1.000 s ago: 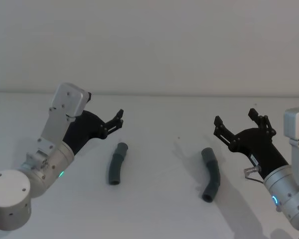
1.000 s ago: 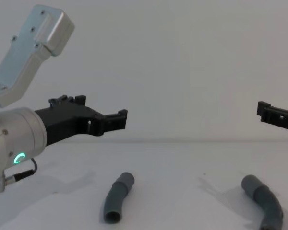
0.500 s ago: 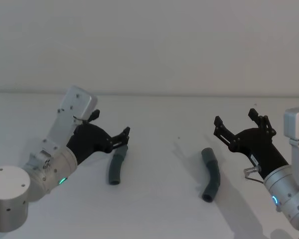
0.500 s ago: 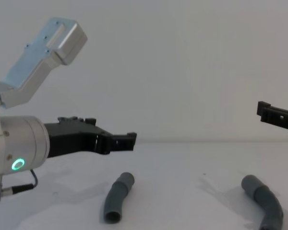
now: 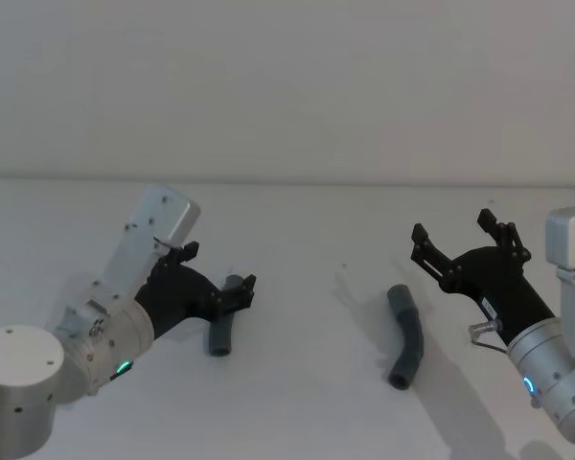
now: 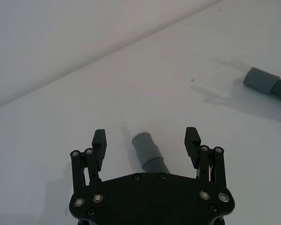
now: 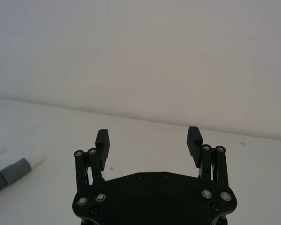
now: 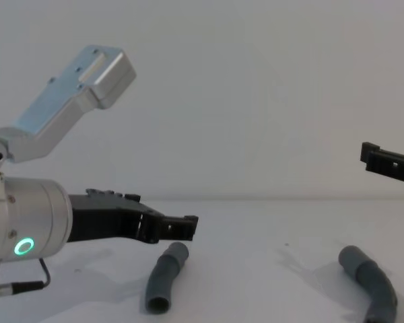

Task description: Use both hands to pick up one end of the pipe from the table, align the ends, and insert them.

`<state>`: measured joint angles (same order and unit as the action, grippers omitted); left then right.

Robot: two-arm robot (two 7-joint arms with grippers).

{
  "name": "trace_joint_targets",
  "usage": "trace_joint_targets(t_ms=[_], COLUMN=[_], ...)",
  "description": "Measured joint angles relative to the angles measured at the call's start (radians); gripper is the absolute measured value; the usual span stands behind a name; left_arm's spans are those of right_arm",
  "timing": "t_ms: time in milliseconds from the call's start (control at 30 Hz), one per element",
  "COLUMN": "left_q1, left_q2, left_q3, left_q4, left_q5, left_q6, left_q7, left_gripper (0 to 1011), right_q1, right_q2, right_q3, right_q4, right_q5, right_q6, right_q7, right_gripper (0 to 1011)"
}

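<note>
I should expect a white tip (image 6: 137, 127), hidden against the table, when I lift the piece of pipe, because the shadow goes past the far cuff's rim.
Two dark grey corrugated pieces of the pipe lie on the white table (image 5: 307, 402). The left piece (image 5: 220, 331) (image 8: 163, 276) shows its smooth far cuff (image 6: 146, 149) in the left wrist view. My left gripper (image 5: 238, 292) (image 6: 145, 132) (image 8: 182, 225) is open and low over that cuff, one finger on each side, not touching it. The right piece (image 5: 407, 335) (image 8: 370, 282) (image 6: 267, 82) lies apart. My right gripper (image 5: 450, 230) (image 7: 148, 132) (image 8: 380, 158) hangs open above the table, right of that piece. A grey cuff with a white tip (image 7: 36, 160) shows in the right wrist view.
A pale grey wall (image 5: 287, 86) rises behind the table's far edge. Bare table lies between the two pieces and in front of them.
My left gripper has dropped and moved right, toward the left piece, and is now above its far cuff. The right arm and both pieces have not moved.
</note>
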<state>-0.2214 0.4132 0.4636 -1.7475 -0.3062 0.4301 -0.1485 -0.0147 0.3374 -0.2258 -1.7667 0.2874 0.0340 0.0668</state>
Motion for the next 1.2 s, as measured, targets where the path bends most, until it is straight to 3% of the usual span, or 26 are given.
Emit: trace_joint_targets(t_ms=[500, 1200], left_q1=[-0.001, -0.010], left_q2=[-0.011, -0.090], left_q3=[0.012, 0.006], left_q4=[0.009, 0.095], left_q5=[0.008, -0.013], left_q6=[0.058, 0.059], left_q7=[-0.009, -0.021], left_gripper=[1001, 1001], right_q1=[0.000, 0.000], right_q2=[0.000, 0.000], right_q3=[0.000, 0.000], right_q4=[0.000, 0.000], right_q5=[0.000, 0.000], right_q6=[0.000, 0.000], right_q7=[0.000, 0.000], right_gripper=[1002, 1002])
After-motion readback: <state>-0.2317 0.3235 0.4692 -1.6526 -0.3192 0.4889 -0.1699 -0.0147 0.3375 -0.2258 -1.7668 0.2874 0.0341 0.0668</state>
